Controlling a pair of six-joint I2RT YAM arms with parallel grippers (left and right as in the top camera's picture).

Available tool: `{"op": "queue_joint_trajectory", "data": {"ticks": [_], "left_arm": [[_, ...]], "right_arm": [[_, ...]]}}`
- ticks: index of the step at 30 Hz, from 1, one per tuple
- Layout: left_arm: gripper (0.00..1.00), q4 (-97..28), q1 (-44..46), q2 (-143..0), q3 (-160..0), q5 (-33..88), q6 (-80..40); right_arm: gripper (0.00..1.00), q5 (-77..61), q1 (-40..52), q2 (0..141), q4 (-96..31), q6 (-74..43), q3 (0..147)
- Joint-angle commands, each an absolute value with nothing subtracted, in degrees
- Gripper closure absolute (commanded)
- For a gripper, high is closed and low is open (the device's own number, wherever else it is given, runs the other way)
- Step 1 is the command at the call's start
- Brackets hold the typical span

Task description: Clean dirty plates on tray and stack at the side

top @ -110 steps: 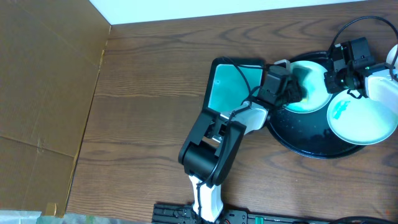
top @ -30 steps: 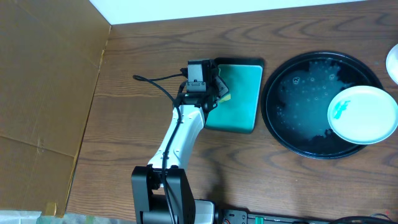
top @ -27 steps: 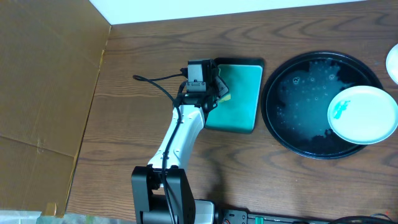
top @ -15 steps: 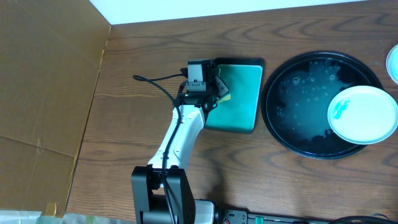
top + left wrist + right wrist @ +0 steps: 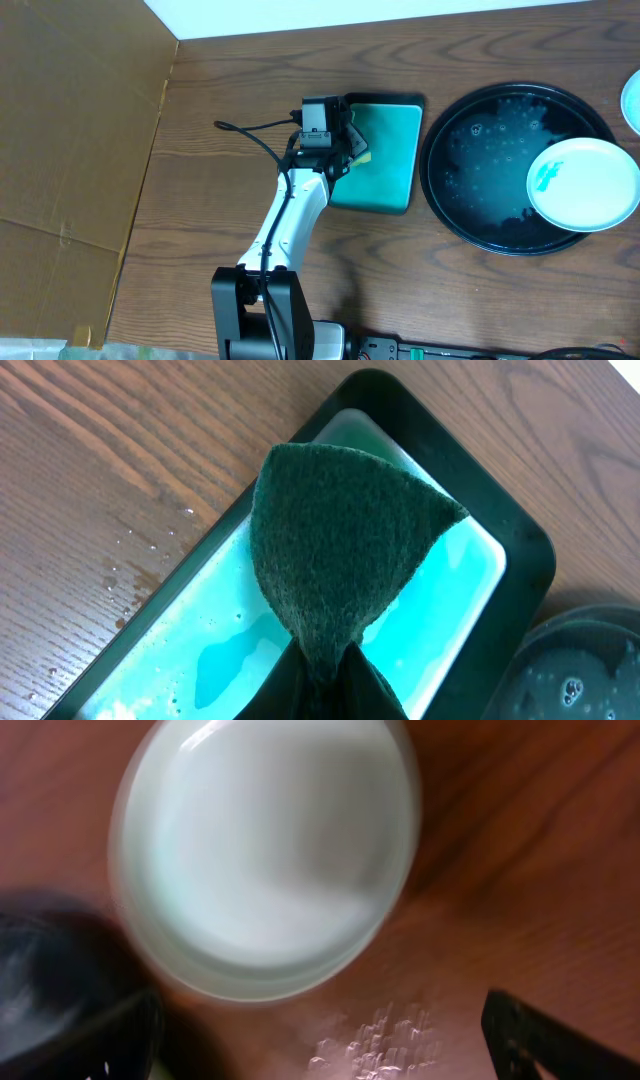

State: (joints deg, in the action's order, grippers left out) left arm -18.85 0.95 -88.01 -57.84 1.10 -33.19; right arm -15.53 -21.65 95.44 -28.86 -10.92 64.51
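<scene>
I can see that the white plate's rim opposite the teal smear juts (image 5: 614, 214) past the black tray, so I keep moving my right gripper toward that rim (image 5: 633, 202) until its fingers are on either side of it.
The black tray (image 5: 478, 150) lies at the right with one white plate (image 5: 583, 185) on its right side, a teal smear near the plate's left rim. A second plate (image 5: 633, 100) peeks in at the right edge, off the tray. In the right wrist view a pale mint plate (image 5: 265, 850) sits on the wood beside the tray (image 5: 35, 970), and my right gripper (image 5: 320, 1045) stands open just short of it, holding nothing. My left gripper (image 5: 325, 675) is shut on a dark green sponge (image 5: 340, 550) over the teal dish (image 5: 520, 560).
The rectangular teal dish (image 5: 395, 150) sits left of the tray, with my left arm (image 5: 290, 220) reaching up to it from the front edge. Brown cardboard (image 5: 70, 150) covers the left side. Water drops (image 5: 380, 1035) wet the wood near the mint plate.
Over the last second nothing has moved overhead. Since the oldest frame, the left arm has left the tray for the teal dish, the mint plate has gone from the tray to the right edge, and the right arm has gone from the overhead view.
</scene>
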Motion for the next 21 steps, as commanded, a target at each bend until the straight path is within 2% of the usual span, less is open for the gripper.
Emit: {"op": "queue_joint_trajectory", "data": {"ticks": [1,9,16,21], "left_arm": [[0.93,-18.9,0.9,-87.8,-58.0,0.4,-32.7],[0.93,-18.8,0.9,-87.8,-58.0,0.4,-32.7],[0.93,-18.8,0.9,-87.8,-58.0,0.4,-32.7],[0.93,-18.8,0.9,-87.8,-58.0,0.4,-32.7]], "right_arm": [[0.01,-23.4,-19.5,88.9,-38.5,-10.7,65.8],[0.01,-16.6,-11.7,88.8,-52.6,-17.0,65.0],[0.01,-8.4,-4.7,88.8,-52.6,-24.5,62.7],[0.01,-7.8,-2.8,88.8,-52.3,-27.4,59.4]]}}
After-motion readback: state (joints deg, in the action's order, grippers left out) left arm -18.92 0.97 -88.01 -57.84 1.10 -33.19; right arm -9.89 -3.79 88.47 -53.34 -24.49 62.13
